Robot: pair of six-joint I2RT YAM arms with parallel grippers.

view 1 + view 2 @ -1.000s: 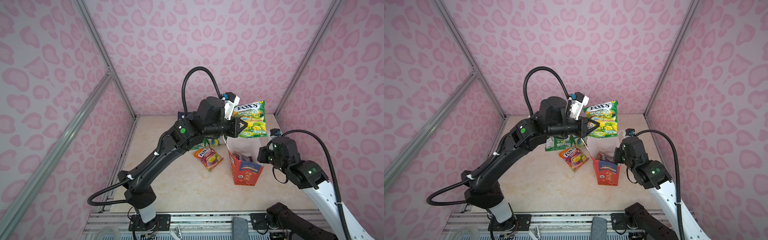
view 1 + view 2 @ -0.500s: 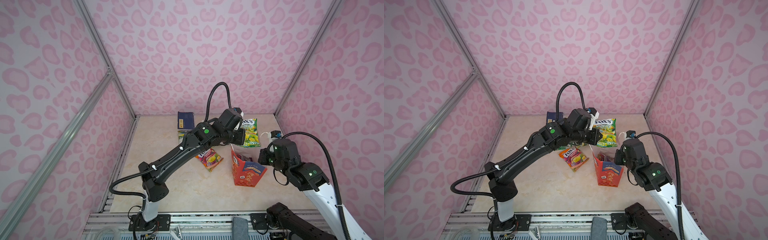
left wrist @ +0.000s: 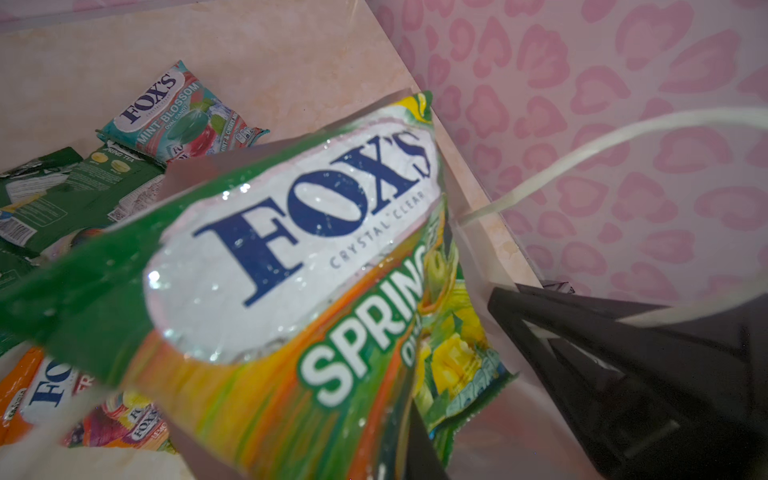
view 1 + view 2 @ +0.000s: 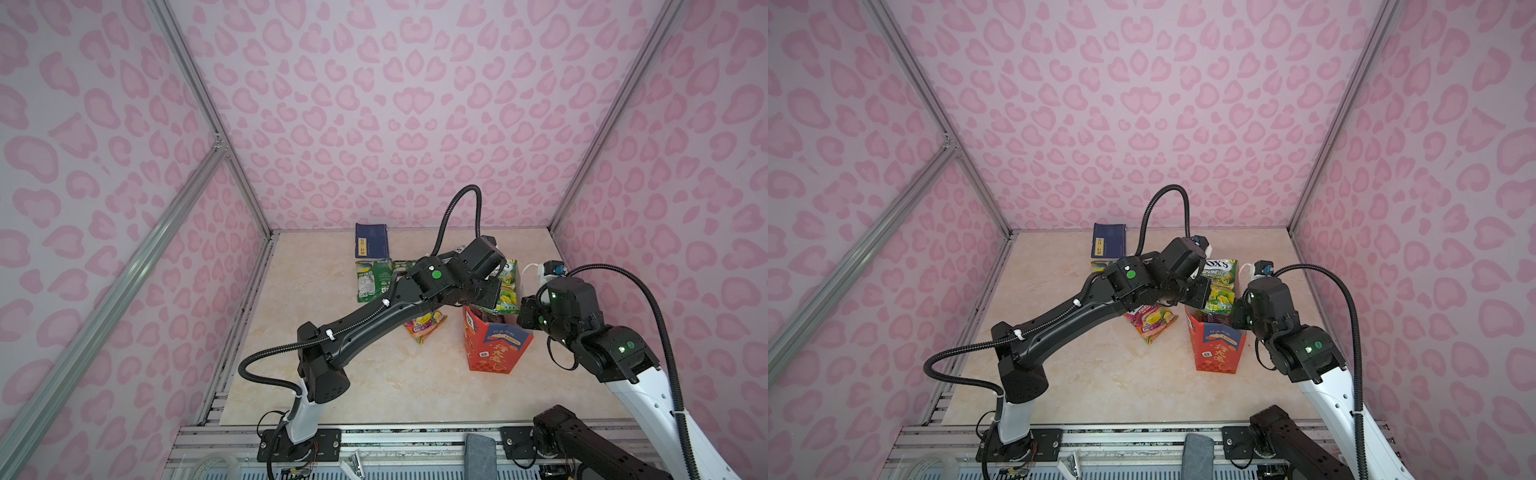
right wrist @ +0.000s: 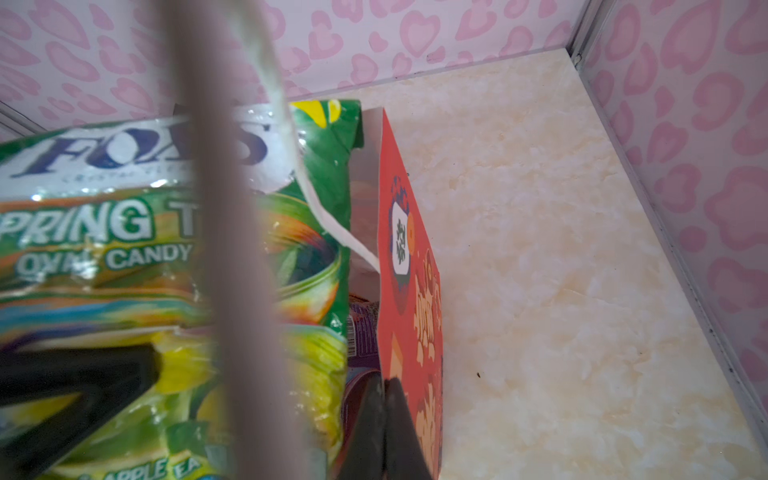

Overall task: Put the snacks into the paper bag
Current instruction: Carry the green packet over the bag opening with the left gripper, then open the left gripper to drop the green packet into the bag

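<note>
The green-yellow packet's lower end (image 4: 1220, 305) is in the paper bag's opening (image 4: 1213, 318), so I should keep lowering the packet with my left gripper and release it below the bag's rim.
My left gripper (image 4: 492, 291) (image 3: 374, 457) is shut on a green-yellow FOX'S Spring Tea packet (image 4: 508, 286) (image 4: 1219, 286) (image 3: 291, 249), whose lower end hangs in the mouth of the red-orange paper bag (image 4: 494, 349) (image 4: 1219, 349). The bag stands upright, and my right gripper (image 4: 521, 316) (image 5: 384, 424) is shut on the rim of its right wall (image 5: 409, 291). A purple packet (image 5: 363, 332) lies inside the bag. More snacks lie on the table to the bag's left: green packets (image 4: 372, 278) (image 3: 62, 191), a teal Mint Blossom packet (image 3: 174, 112) and an orange fruit packet (image 4: 424, 326).
A flat dark-blue booklet (image 4: 371, 246) lies by the back wall. A white cord handle (image 3: 582, 153) (image 5: 282, 124) of the bag loops up near both grippers. Pink heart-patterned walls close the table on three sides, and the right wall stands to the right of the bag, with a gap between.
The left arm has come down and forward with the Spring Tea packet, from high above the bag to its mouth. The right gripper has kept its hold on the bag.
</note>
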